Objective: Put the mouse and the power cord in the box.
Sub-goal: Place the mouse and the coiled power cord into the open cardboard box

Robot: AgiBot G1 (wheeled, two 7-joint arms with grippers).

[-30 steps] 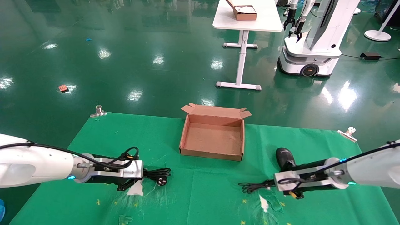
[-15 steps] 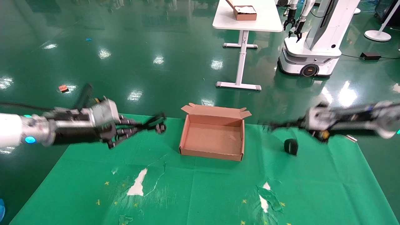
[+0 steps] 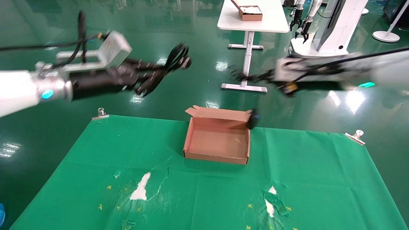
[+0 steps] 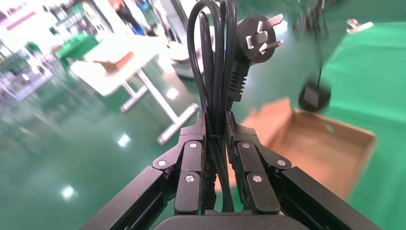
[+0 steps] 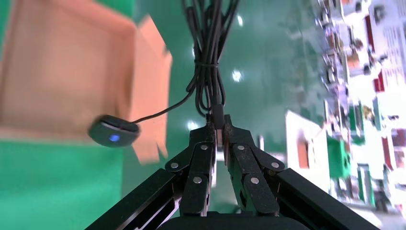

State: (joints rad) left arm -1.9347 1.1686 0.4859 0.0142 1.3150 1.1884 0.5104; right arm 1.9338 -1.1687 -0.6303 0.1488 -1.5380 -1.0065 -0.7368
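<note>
Next, I lower the mouse [image 3: 252, 118] inside [image 3: 218, 141] with my right gripper before my left gripper brings the power cord, because the mouse hangs by its cable at the box's far corner.
The box [image 3: 191, 135] lies open on the green cloth at mid-table, its inside bare. My left gripper [image 3: 150, 78] is high above the table's left side, shut on the power cord [image 3: 177, 59]. The cord's loops and pronged plug [image 4: 261, 36] stick out past the fingers. My right gripper [image 3: 260, 76] is high to the right of the box, shut on the mouse's bundled cable [image 5: 210, 57]. The mouse [image 3: 253, 118] dangles on that cable at the box's far right corner, over the rim. In the right wrist view the mouse [image 5: 114, 132] hangs beside the box [image 5: 57, 72].
Metal clips [image 3: 100, 113] [image 3: 355, 135] pin the cloth's far corners. The cloth is torn near the front [image 3: 140, 190] [image 3: 271, 204]. Behind on the green floor stand a white table [image 3: 252, 24] with a small carton and another robot [image 3: 319, 48].
Both arms have risen from the cloth. The left lifted the power cord up and inward. The right lifted the cable and moved left, so the mouse swung to the box's far right corner.
</note>
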